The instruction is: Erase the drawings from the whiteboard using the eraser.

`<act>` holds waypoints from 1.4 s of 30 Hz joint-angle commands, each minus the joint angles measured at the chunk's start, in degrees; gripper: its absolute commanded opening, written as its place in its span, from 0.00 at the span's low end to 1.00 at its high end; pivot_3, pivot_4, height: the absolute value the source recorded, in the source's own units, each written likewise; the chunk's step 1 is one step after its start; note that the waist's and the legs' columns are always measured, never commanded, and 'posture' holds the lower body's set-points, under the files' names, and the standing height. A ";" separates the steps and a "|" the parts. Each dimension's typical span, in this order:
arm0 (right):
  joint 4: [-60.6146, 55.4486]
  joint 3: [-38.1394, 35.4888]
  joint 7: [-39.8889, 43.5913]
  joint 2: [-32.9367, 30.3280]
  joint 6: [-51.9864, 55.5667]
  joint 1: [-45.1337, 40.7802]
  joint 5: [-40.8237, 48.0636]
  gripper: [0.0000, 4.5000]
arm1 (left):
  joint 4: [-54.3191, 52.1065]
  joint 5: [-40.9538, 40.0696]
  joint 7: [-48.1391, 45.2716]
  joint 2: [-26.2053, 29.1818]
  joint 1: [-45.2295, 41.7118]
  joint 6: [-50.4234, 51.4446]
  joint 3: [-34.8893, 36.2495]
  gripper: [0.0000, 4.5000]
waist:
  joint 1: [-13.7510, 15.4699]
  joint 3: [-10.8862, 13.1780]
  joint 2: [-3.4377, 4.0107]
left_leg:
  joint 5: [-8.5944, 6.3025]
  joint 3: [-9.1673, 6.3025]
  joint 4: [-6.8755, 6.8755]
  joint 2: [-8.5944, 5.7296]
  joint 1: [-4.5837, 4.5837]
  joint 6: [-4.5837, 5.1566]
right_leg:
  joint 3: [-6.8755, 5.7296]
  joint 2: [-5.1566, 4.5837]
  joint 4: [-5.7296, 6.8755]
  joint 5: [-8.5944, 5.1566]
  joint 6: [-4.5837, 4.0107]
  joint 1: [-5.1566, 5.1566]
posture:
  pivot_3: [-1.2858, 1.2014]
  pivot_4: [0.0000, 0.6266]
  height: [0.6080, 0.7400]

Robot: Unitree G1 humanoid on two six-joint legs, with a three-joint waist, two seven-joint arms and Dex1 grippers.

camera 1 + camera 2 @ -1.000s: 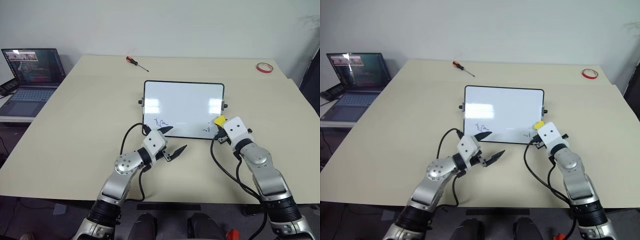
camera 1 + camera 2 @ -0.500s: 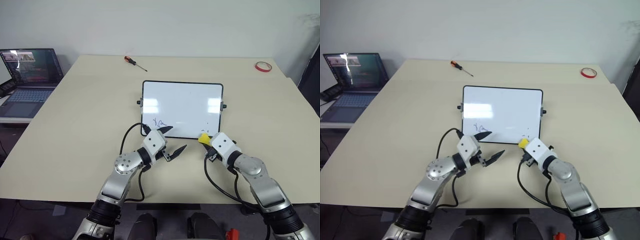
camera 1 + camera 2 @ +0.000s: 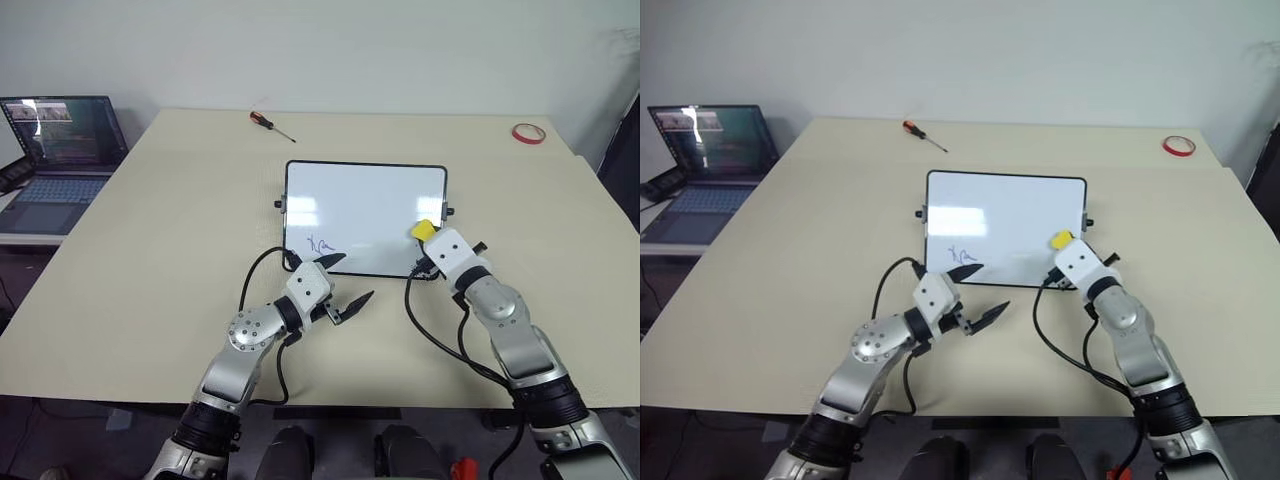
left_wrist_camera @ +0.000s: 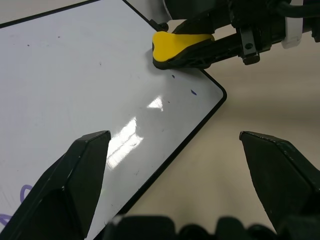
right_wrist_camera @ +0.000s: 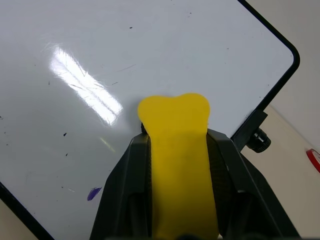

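Note:
A speck (image 5: 94, 194) is between the eraser and the whiteboard's front edge (image 3: 398, 276). So my right gripper should pull the eraser back to that edge before wiping the blue scribble.
The whiteboard (image 3: 360, 200) lies flat mid-table. A blue scribble, one of the drawings (image 3: 320, 243), sits near its front left corner. Only faint specks (image 5: 93, 193) mark the front right corner. My right gripper (image 3: 432, 240) is shut on the yellow eraser (image 3: 423, 230). It holds the eraser's black underside down against or just above the board's right part, near the right knob. Whether it touches I cannot tell. My left gripper (image 3: 350, 279) stands open over the board's front edge, just right of the scribble, with nothing between its fingers.
A red-handled screwdriver (image 3: 270, 123) lies at the table's back, and a red tape ring (image 3: 528, 133) at the back right. An open laptop (image 3: 55, 150) stands on a lower surface to the left. Black cables loop from both wrists over the table's front.
My right gripper swept the eraser down to the board's front right corner and then back up onto the board. The mark there has shrunk to specks. The left gripper has stayed put.

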 commanded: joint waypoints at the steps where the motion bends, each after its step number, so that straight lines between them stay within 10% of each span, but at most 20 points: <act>1: -1.24 1.65 3.43 -1.15 0.49 3.66 -0.40 0.25 | -2.39 0.04 0.13 0.07 -0.48 -0.76 -0.15 1.00 | 0.00 0.00 0.00 | 0.00 -0.02 -0.01 0.00 0.00 0.00 | 0.00 0.00 0.00 0.00 0.00 0.01 | 0.52 0.24 1.00; 13: -3.22 1.58 6.84 -4.85 2.90 9.02 -2.96 0.25 | -1.12 0.06 0.28 -0.70 -2.00 -1.04 -0.30 1.00 | 0.06 0.00 -0.01 | 0.00 -0.04 -0.01 -0.01 0.02 0.00 | -0.01 0.00 -0.02 -0.01 0.01 0.04 | 0.52 0.24 1.00; 28: 7.31 1.12 -0.75 2.63 -0.74 -5.35 -3.51 0.25 | -0.29 0.07 0.31 -1.48 -2.38 -1.70 -0.90 1.00 | -0.51 0.04 -0.04 | 0.06 0.08 0.02 0.03 0.07 0.06 | 0.05 0.06 -0.02 0.16 -0.01 0.02 | 0.52 0.24 1.00; 42: -5.76 0.03 6.45 -4.50 5.36 11.30 -3.10 0.25 | -1.77 -0.08 0.70 -1.03 -1.32 -0.82 -0.70 1.00 | 0.06 0.05 -0.06 | 0.05 -0.02 -0.03 0.01 0.01 0.06 | 0.06 0.00 -0.07 0.06 0.14 0.02 | 0.52 0.24 1.00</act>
